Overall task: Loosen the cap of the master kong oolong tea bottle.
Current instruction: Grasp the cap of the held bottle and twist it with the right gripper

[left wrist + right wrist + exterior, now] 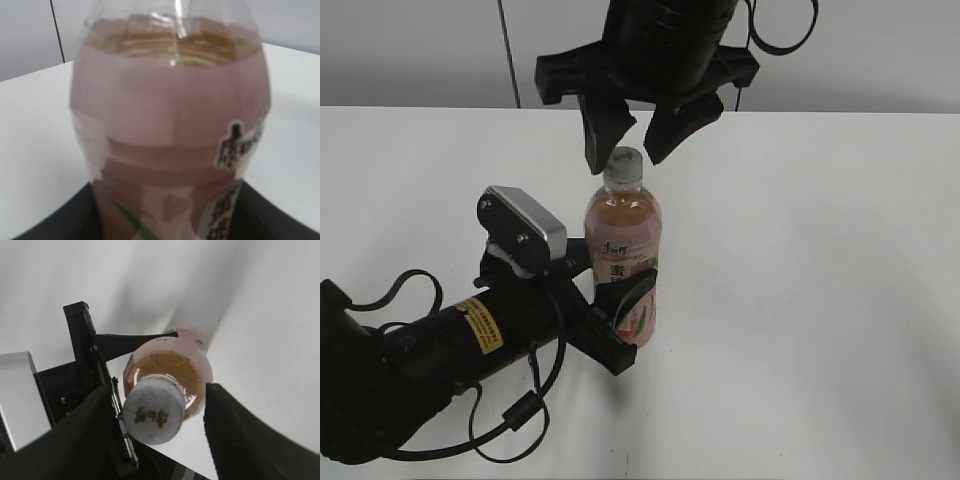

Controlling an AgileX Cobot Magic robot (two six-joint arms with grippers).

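My gripper is about to turn the cap, which sits low on the bottle's neck, so I expect the cap to stay seated and need another grip and twist.
The master kong oolong tea bottle stands upright on the white table, pink label with a white strip of black characters. My left gripper is shut on the bottle's lower body; in the left wrist view the bottle fills the frame between the dark fingers. The white cap is on the bottle's neck. My right gripper hangs open just above and around the cap, a finger on each side, not touching. In the right wrist view the cap shows from above between the open fingers.
The white table spreads all round the bottle. The left arm with its cable lies across the front left. A grey wall stands behind the table's far edge.
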